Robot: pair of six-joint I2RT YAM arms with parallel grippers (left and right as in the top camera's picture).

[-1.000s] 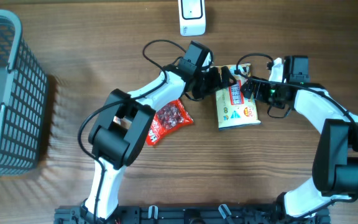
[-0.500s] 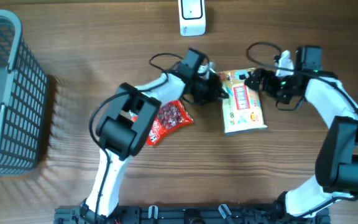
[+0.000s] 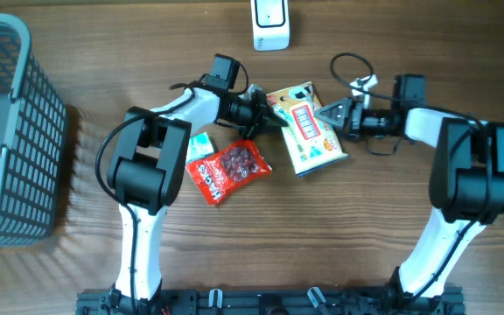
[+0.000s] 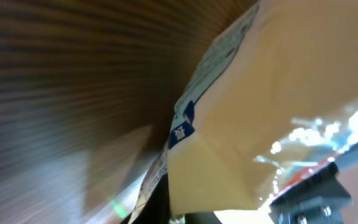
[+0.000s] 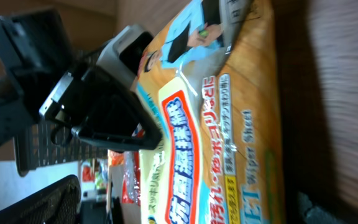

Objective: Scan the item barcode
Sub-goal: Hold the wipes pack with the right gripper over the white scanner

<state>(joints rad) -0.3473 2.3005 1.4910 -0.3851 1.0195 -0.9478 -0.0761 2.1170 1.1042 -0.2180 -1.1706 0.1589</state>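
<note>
The wet-wipes pack tilted by one edge is in my left gripper's hold, so my right gripper should grab the pack's free edge before it carries the pack over the scanner.
The item is a yellow wet-wipes pack with a red label, lying tilted on the table just below the white scanner. My left gripper is shut on the pack's left edge. In the left wrist view the pack's pale underside fills the right side, pinched at the bottom. My right gripper stands open just off the pack's right edge, holding nothing. The right wrist view shows the pack's printed face and the black left gripper behind it. No barcode shows clearly.
A red snack bag lies on the wooden table below the left arm. A small white-and-teal packet lies partly under that arm. A grey mesh basket stands at the left edge.
My left gripper has shut on the pack's edge and pulled it left and toward the scanner, turning it. The right gripper followed left, still open. The red bag stayed where it was.
</note>
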